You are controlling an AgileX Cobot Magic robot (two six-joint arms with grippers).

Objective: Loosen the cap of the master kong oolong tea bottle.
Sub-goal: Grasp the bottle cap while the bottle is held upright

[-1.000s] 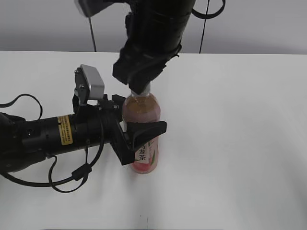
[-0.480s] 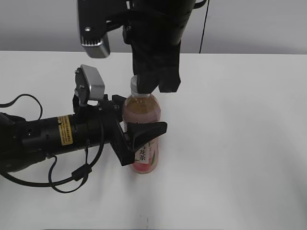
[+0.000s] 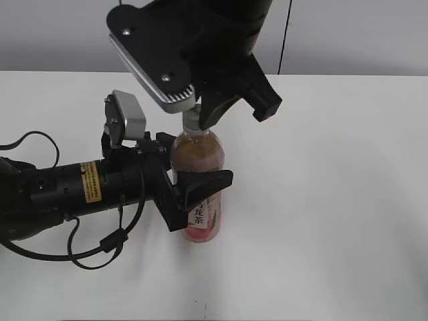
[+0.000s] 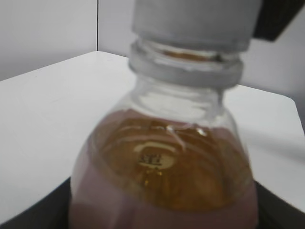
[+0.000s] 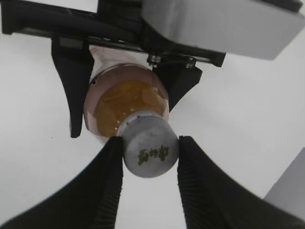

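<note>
The cap is still on the bottle's neck [image 3: 194, 127] and my right gripper is twisted far round, so the gripper should open, turn back and take hold of the cap's sides [image 5: 150, 149] again.
The master kong oolong tea bottle [image 3: 197, 157] stands upright on the white table [image 3: 334, 200], with amber tea and a pink label. My left gripper [image 3: 195, 187] comes in from the left and is shut on the bottle's body; the left wrist view shows the bottle [image 4: 162, 181] close up, filling the frame. My right gripper [image 3: 199, 119] reaches down from above. In the right wrist view its two ribbed fingers [image 5: 150, 143] press on both sides of the white cap [image 5: 150, 150], which has a dark logo on top. The cap [image 3: 192, 120] is mostly hidden in the exterior view.
The left arm [image 3: 60, 190] lies low across the table's left side with a loose black cable [image 3: 100, 251]. The right arm's wrist camera plate [image 3: 150, 57] hangs over the bottle. A grey wall is at the back.
My right gripper has turned about the bottle's neck while staying on the cap; its wrist camera has swung round toward the front left. The bottle and left gripper have not moved.
</note>
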